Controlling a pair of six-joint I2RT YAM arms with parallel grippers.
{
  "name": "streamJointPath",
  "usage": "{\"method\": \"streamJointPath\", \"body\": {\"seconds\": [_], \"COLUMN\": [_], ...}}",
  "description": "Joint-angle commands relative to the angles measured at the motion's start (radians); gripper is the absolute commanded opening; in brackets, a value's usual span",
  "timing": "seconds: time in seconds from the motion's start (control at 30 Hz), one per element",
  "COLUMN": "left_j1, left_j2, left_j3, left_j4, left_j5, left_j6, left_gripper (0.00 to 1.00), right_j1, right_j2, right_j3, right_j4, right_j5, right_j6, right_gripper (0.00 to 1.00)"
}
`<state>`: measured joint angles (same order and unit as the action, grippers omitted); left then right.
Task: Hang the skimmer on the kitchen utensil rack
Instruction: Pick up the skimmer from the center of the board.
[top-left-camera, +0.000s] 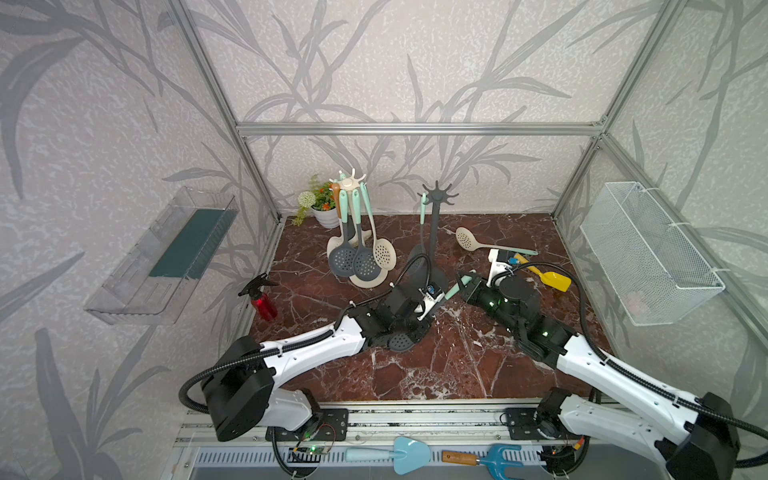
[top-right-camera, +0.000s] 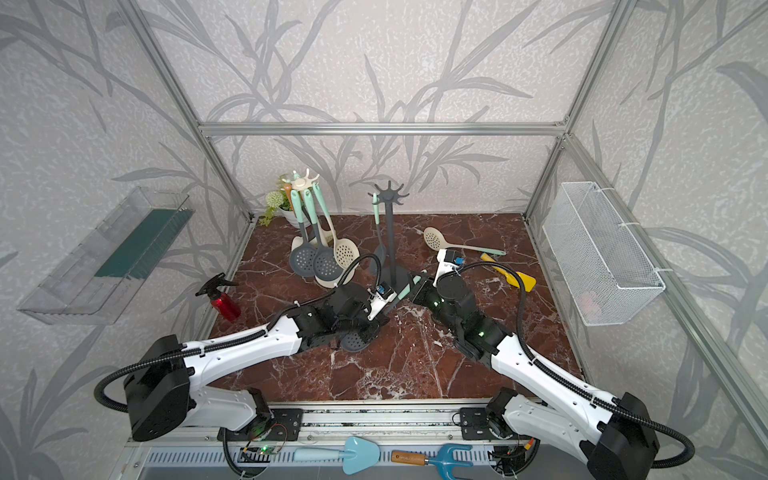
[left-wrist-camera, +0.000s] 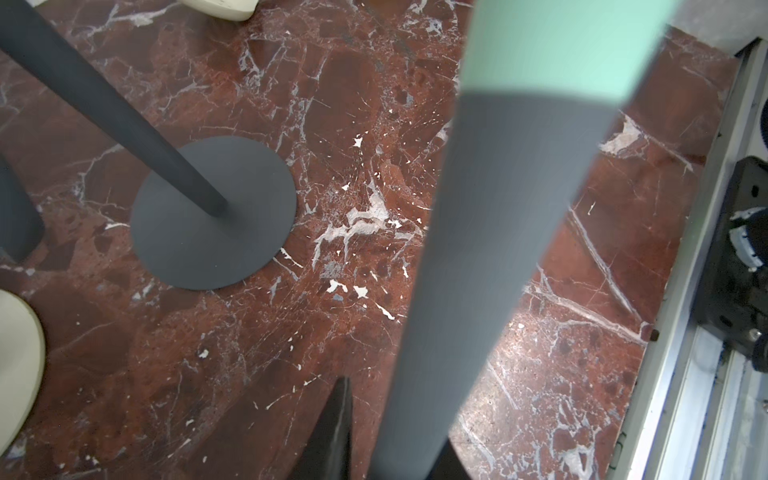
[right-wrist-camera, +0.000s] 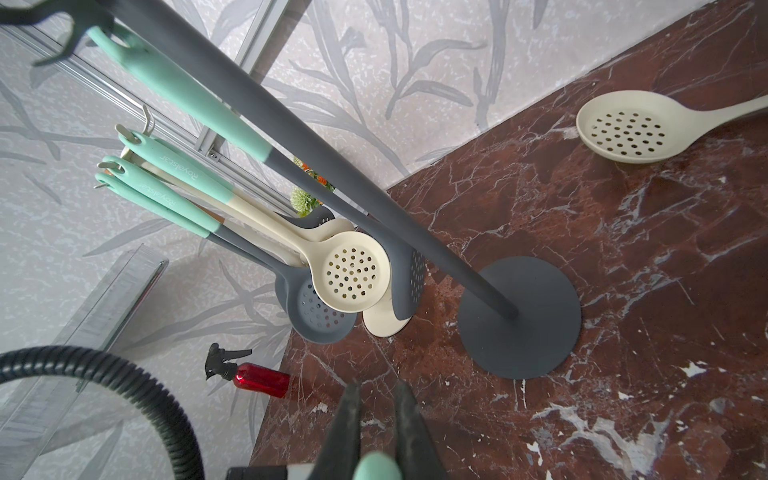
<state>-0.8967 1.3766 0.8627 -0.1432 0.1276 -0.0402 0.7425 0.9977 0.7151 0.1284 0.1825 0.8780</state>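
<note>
The skimmer's mint tip (top-left-camera: 465, 280) is meant for the rack's hook, but my right gripper is covering it. My right gripper should open and back away from the skimmer's handle (top-left-camera: 453, 291) while my left gripper holds the skimmer upright.
The skimmer has a dark grey perforated head (top-left-camera: 400, 341) low over the table, half under my left arm. Its handle (left-wrist-camera: 478, 249) slants up to a mint end (top-left-camera: 461, 284). My left gripper (top-left-camera: 432, 305) is shut on the grey part of the handle, which runs between its fingers (left-wrist-camera: 332, 432) in the left wrist view. My right gripper (top-left-camera: 464, 286) is shut on the mint tip (right-wrist-camera: 376, 461). The dark grey utensil rack (top-left-camera: 434, 232) stands just behind both grippers. Its round base (right-wrist-camera: 519, 324) is on the table, and one mint-handled utensil (top-left-camera: 422, 216) hangs from its hooks.
A cream rack (top-left-camera: 351, 183) at the back left carries several skimmers. A cream skimmer (top-left-camera: 467, 240) and a yellow scoop (top-left-camera: 555, 280) lie at the back right. A red spray bottle (top-left-camera: 262, 301) stands at the left edge, with a flower pot (top-left-camera: 326, 216) in the corner. A wire basket (top-left-camera: 648, 253) hangs on the right wall.
</note>
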Motion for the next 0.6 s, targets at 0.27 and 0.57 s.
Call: {"method": "streamJointPath", "body": {"seconds": [0.27, 0.57], "left_j1": [0.001, 0.014], "left_j2": [-0.023, -0.136], "left_j3": [-0.009, -0.05], "left_j4": [0.025, 0.065], "left_j5": [-0.017, -0.131], "left_j6": [-0.023, -0.066], "left_gripper": [0.0, 0.0], "right_j1": [0.007, 0.006], "right_j2": [-0.039, -0.194], "right_j3": [0.056, 0.063], "right_j4": [-0.006, -0.14], "right_j5": [-0.057, -0.024], "right_j6": [-0.126, -0.348], "right_gripper": [0.24, 0.53]}}
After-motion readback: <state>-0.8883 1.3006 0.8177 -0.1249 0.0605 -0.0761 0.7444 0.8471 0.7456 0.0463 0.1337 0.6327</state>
